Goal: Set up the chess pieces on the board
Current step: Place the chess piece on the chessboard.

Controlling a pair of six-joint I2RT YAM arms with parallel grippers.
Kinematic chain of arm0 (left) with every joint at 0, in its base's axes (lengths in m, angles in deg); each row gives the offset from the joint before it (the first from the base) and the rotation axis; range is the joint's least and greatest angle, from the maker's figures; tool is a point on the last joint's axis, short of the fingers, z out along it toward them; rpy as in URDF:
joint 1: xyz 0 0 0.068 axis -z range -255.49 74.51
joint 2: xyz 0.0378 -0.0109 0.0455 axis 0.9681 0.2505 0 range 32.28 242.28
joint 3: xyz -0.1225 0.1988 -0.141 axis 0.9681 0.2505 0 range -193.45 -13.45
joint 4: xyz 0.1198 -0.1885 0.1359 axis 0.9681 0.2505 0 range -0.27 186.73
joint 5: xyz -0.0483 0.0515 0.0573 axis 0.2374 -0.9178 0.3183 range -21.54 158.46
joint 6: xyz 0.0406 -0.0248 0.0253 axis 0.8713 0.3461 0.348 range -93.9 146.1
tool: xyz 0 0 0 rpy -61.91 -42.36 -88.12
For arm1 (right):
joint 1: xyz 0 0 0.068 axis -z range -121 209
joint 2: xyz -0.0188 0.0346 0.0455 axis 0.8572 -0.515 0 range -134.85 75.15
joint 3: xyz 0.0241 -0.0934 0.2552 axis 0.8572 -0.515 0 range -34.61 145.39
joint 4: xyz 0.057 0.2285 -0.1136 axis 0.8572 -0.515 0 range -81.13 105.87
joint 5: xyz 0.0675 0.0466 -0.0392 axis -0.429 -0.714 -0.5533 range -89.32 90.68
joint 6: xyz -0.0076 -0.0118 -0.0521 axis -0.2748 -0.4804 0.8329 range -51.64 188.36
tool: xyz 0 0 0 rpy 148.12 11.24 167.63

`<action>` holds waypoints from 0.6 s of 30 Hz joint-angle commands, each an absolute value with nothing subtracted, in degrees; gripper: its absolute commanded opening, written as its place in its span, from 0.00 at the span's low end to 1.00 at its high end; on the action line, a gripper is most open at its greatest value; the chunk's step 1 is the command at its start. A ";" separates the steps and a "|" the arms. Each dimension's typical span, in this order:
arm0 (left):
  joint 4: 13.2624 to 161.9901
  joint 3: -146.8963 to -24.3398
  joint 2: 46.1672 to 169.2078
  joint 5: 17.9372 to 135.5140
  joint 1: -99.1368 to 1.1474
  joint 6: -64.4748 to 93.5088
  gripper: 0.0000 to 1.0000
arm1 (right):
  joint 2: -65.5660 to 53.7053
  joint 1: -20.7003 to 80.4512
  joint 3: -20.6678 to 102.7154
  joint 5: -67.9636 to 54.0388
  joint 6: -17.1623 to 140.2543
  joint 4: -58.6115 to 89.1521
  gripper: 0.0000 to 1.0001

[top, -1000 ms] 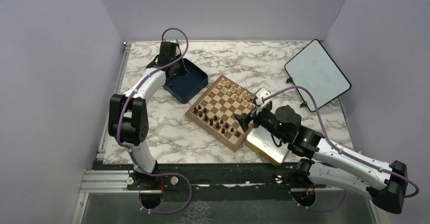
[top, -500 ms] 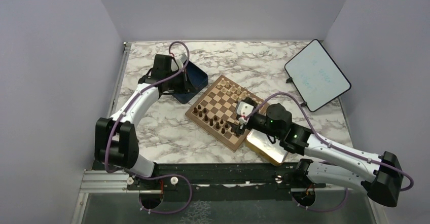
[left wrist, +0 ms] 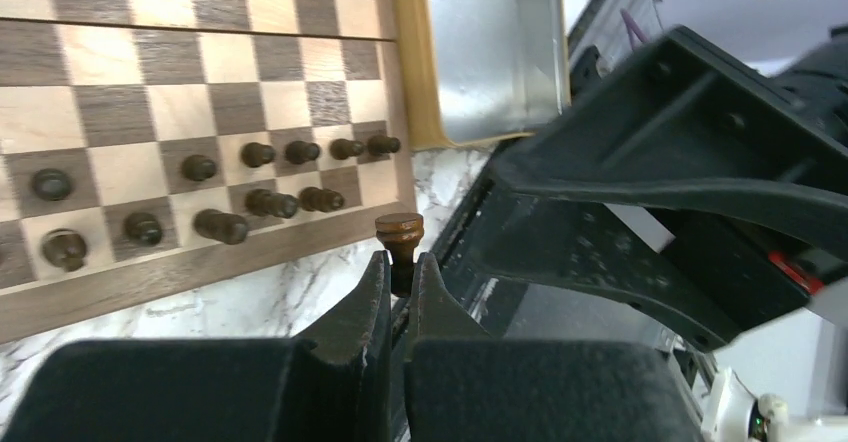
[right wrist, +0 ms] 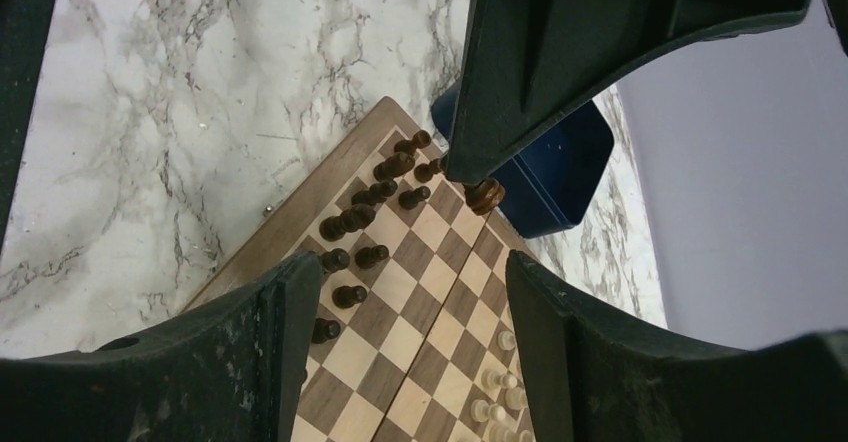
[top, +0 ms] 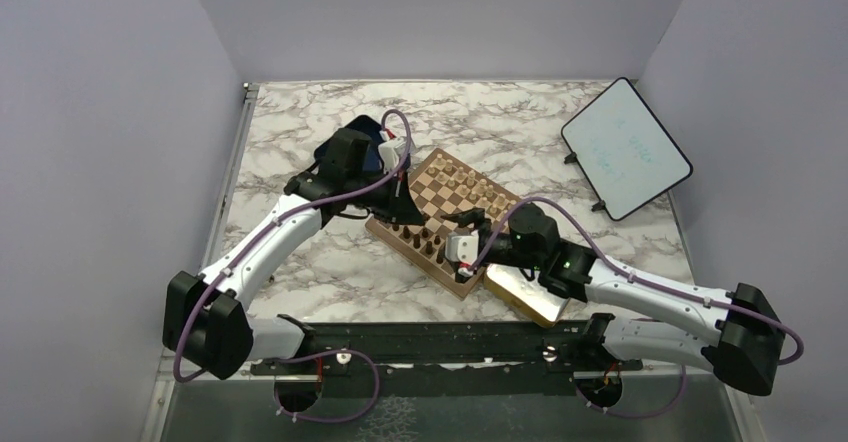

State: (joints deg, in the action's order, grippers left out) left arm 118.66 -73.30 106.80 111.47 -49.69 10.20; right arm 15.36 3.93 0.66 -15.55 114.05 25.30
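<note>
I should go on holding with my left gripper until my right gripper closes on the dark brown chess piece's loose end [left wrist: 400,224], which sticks out toward my open right gripper.
The board [top: 450,207] lies at mid-table. Dark brown chess pieces [top: 420,240] stand in two rows along its near-left side, and they also show in the left wrist view [left wrist: 260,177] and the right wrist view [right wrist: 365,207]. My left gripper [left wrist: 400,264] is shut on one dark brown chess piece [left wrist: 399,234], held in the air by the board's edge. In the top view the left gripper [top: 403,190] hovers over the board's left corner. My right gripper [right wrist: 410,267] is open and empty above the board's near corner [top: 462,262].
Pale chessmen [top: 470,182] stand on the board's far-right side. A dark blue box [right wrist: 560,162] sits beyond the board's left corner. A gold-rimmed tray [top: 528,294] lies under the right arm. A black-framed whiteboard [top: 625,147] stands at the back right.
My left arm has swung from the blue box to the board's left corner, carrying a dark piece. My right gripper has moved left from the tray to over the board's near corner.
</note>
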 commanded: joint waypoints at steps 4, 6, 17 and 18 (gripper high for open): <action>119.11 -70.91 103.14 119.05 -47.65 11.62 0.00 | 13.45 3.72 1.18 -18.98 118.02 27.41 0.67; 119.09 -70.48 102.46 118.48 -47.08 11.81 0.00 | 13.07 3.72 1.35 -18.09 118.07 27.89 0.63; 119.09 -69.43 101.27 120.01 -45.76 11.69 0.00 | 10.54 3.72 1.85 -17.58 120.22 30.64 0.54; 119.09 -69.51 101.22 119.92 -45.66 11.68 0.00 | 10.28 3.72 1.99 -17.72 120.48 30.60 0.54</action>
